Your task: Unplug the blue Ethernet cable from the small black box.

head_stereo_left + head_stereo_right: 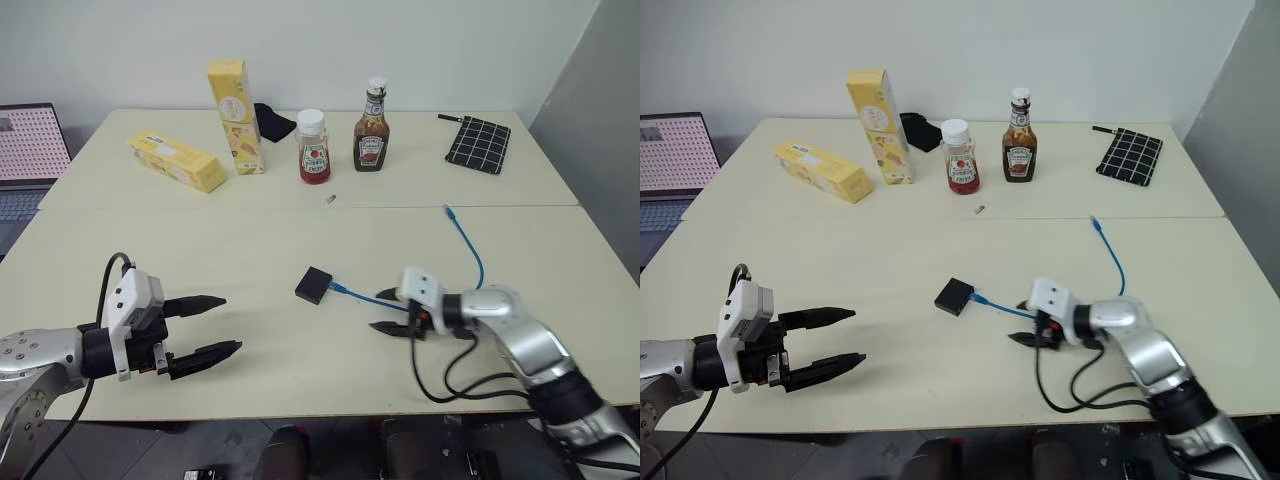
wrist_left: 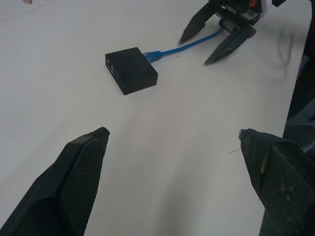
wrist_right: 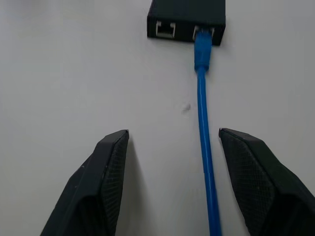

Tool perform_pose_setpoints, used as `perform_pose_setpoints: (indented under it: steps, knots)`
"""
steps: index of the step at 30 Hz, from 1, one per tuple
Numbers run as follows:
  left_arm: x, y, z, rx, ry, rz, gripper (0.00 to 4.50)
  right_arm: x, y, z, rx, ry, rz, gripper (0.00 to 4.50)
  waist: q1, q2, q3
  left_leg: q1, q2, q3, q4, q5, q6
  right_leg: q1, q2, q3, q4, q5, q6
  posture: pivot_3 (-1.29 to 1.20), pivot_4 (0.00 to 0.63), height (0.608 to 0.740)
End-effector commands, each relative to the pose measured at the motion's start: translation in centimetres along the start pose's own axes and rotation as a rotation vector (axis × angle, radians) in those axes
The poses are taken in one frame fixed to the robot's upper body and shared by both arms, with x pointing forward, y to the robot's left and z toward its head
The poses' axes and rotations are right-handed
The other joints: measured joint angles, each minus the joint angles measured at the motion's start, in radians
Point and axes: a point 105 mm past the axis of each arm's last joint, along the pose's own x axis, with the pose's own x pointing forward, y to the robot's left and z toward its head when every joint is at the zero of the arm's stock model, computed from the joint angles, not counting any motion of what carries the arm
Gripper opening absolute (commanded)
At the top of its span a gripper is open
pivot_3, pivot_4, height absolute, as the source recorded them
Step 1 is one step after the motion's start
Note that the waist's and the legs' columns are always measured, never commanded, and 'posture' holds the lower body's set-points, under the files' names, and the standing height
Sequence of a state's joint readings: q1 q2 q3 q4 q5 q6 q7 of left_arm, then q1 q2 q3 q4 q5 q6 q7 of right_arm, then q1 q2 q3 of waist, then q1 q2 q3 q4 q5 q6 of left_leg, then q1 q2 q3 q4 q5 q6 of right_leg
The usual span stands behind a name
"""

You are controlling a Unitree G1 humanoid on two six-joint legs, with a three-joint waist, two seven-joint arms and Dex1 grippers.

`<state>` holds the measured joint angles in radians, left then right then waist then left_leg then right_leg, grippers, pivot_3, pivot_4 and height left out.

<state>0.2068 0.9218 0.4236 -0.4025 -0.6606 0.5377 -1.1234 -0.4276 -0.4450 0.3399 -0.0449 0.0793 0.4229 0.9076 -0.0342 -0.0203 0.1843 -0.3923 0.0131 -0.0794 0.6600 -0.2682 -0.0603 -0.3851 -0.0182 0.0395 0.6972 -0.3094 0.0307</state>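
The blue plug (image 1: 338,287) is sitting squarely in the side of the small black box, so I expect the blue Ethernet cable (image 1: 368,298) to slide straight out when the robot pulls it.
The small black box (image 1: 313,285) lies flat near the middle of the front table. The blue Ethernet cable (image 1: 472,250) is plugged into one of its two side ports (image 3: 203,32). From there the cable runs right, passes between the fingers of my right gripper (image 1: 384,311), then curves away to a free clear plug (image 1: 447,210). My right gripper is open just right of the box, and its fingers (image 3: 256,172) stand apart on either side of the cable without pinching it. My left gripper (image 1: 230,322) is open and empty, well left of the box and pointing toward it.
At the back stand an upright yellow carton (image 1: 236,115), a lying yellow carton (image 1: 177,161), a ketchup bottle (image 1: 313,146) and a brown sauce bottle (image 1: 372,128). There are also a black fabric wad (image 1: 273,122), a black grid cloth (image 1: 477,143) and a small pale object (image 1: 330,199). A laptop (image 1: 25,150) sits off the left edge.
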Motion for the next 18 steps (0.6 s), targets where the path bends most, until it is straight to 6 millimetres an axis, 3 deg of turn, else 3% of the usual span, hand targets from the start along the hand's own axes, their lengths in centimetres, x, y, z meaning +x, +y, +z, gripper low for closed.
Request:
perform_pose_setpoints:
  steps: [1, 6, 9, 18]
  knots:
    - [0.3, -0.2, 0.7, 0.044, -0.008, -0.004, 4.5, 1.3, -0.8, 0.7, 0.001, -0.005, -0.052, 3.11, 0.002, 0.0, 0.0, 0.0, 0.0, 0.0, 0.0, 0.0, 0.0, 0.0, 0.0, 0.0, 0.0, 0.0, 0.0, 0.0, 0.15, 0.74]
    - [0.5, -0.3, 0.7, 0.046, -0.013, -0.002, 4.5, 2.7, -0.9, 0.8, 0.037, -0.011, -0.061, 3.11, 0.002, 0.0, 0.0, -0.001, -0.001, 0.0, 0.0, 0.0, 0.0, 0.0, 0.0, 0.0, -0.001, 0.0, 0.0, 0.0, 0.15, 0.74]
    - [0.6, -0.3, 0.7, 0.044, -0.013, 0.0, 4.5, 2.8, -0.9, 1.1, 0.042, -0.015, -0.054, 2.65, 0.001, 0.0, 0.0, -0.001, 0.0, 0.0, 0.0, 0.0, 0.0, -0.001, 0.0, 0.0, 0.0, 0.0, 0.0, 0.0, 0.15, 0.74]
    - [0.9, 0.4, 0.2, 0.007, -0.017, 0.025, 4.5, 2.9, -1.3, 1.9, 0.017, -0.021, -0.071, 0.52, 0.0, 0.0, 0.0, -0.001, 0.0, 0.0, 0.0, 0.0, 0.0, -0.001, 0.0, 0.0, 0.0, 0.0, 0.0, 0.0, 0.15, 0.74]
